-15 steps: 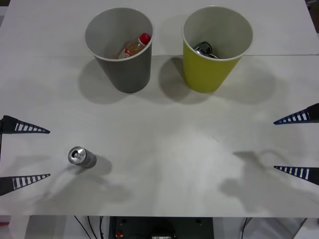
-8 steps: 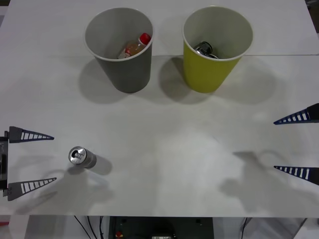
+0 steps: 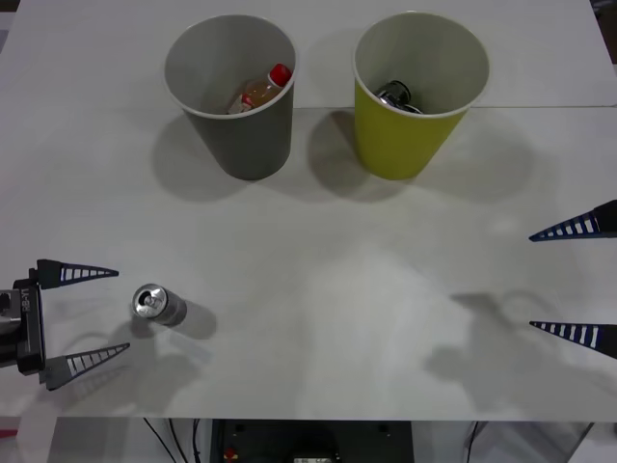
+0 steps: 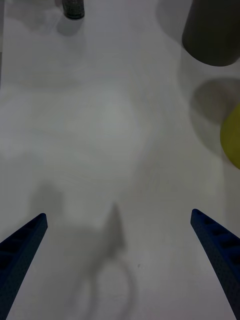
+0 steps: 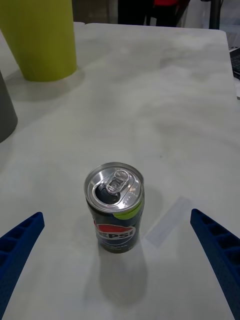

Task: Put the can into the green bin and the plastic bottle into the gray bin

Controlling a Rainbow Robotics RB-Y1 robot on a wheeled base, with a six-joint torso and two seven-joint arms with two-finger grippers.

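Observation:
Can ends [image 3: 396,95] show over the green bin's near rim [image 3: 405,140], so I expect several cans piled up below when I bring the can there.
A small silver can [image 3: 157,305] [image 5: 115,205] with a Pepsi label stands upright near the table's front left. My left gripper [image 3: 123,311] [image 5: 116,214] is open just left of it, its blue fingertips level with the can and not touching it. The gray bin [image 3: 231,96] [image 5: 5,110] stands at the back left, with the plastic bottle [image 3: 262,90], red-capped, lying inside. To its right stands the green bin [image 3: 419,96] [image 5: 42,40], which holds several black cans [image 3: 395,96]. My right gripper [image 3: 530,282] [image 4: 119,214] hangs open over the table's right side, holding nothing.
The white table [image 3: 328,280] has a seam running across it behind the bins. Its front edge lies just below the left gripper. In the right wrist view the can [image 4: 73,7], gray bin [image 4: 212,35] and green bin [image 4: 232,135] sit far off.
My left gripper has moved down toward the can, its fingertips now beside it. The right gripper, can and bins have stayed put.

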